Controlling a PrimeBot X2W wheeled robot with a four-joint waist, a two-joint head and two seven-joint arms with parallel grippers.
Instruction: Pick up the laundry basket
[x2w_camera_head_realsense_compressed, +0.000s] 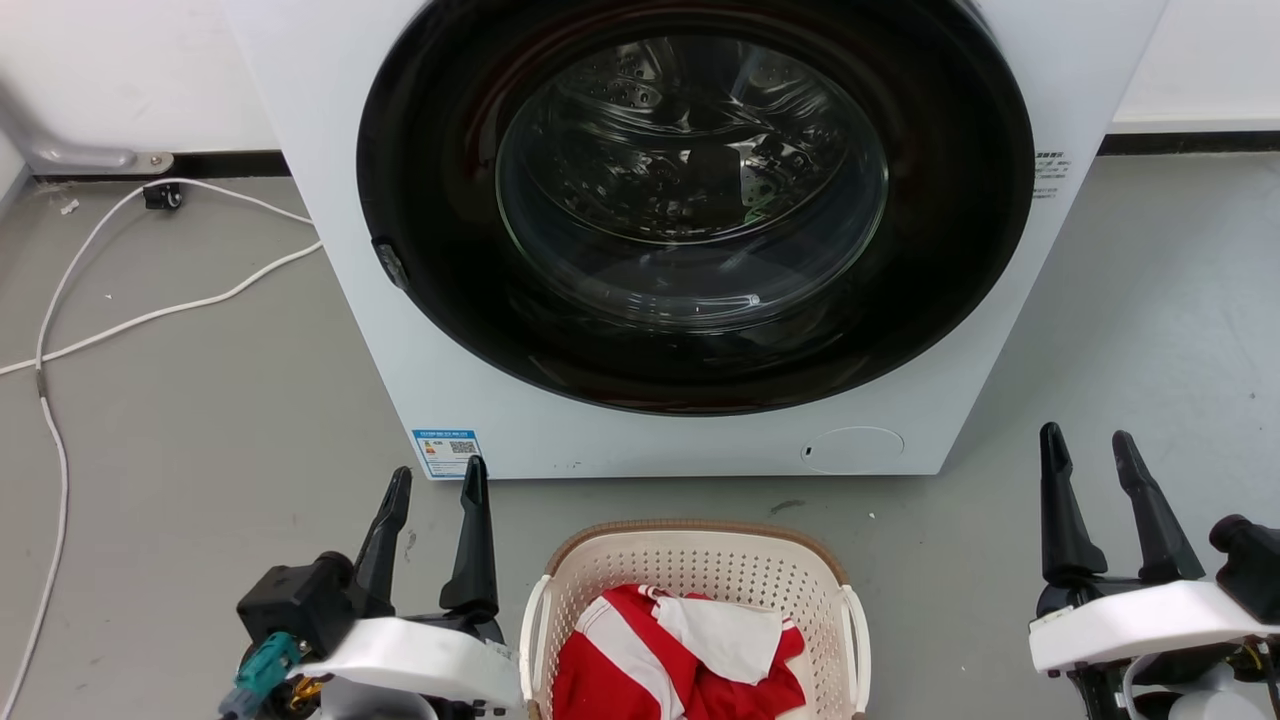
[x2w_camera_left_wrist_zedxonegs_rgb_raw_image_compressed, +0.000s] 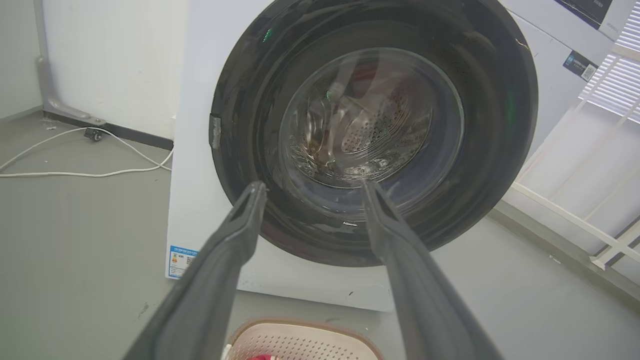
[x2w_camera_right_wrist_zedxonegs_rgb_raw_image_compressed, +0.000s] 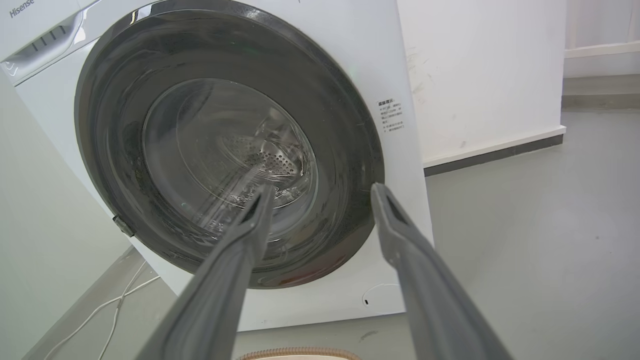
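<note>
My grippers will lift both handles, and the laundry basket will come up level with the cloth keeping its folds, because the laundry basket's white handles (x2w_camera_head_realsense_compressed: 857, 648) face each other across the cloth.
The laundry basket (x2w_camera_head_realsense_compressed: 700, 580), cream with perforated walls, a brown rim and white side handles, stands on the grey floor at the bottom centre of the head view, holding red and white cloth (x2w_camera_head_realsense_compressed: 680, 650). Its far rim also shows low in the left wrist view as laundry basket (x2w_camera_left_wrist_zedxonegs_rgb_raw_image_compressed: 300, 340) and as a sliver of laundry basket (x2w_camera_right_wrist_zedxonegs_rgb_raw_image_compressed: 300, 354) in the right wrist view. My left gripper (x2w_camera_head_realsense_compressed: 436, 482) is open, to the left of the basket and apart from it. My right gripper (x2w_camera_head_realsense_compressed: 1088, 445) is open, well to the basket's right. Both point toward the washing machine.
A white front-loading washing machine (x2w_camera_head_realsense_compressed: 690, 230) with a shut dark round door stands just beyond the basket. A white cable (x2w_camera_head_realsense_compressed: 150, 315) snakes over the floor at the left. Bare grey floor lies on both sides. A white slatted frame (x2w_camera_left_wrist_zedxonegs_rgb_raw_image_compressed: 590, 200) leans at the right.
</note>
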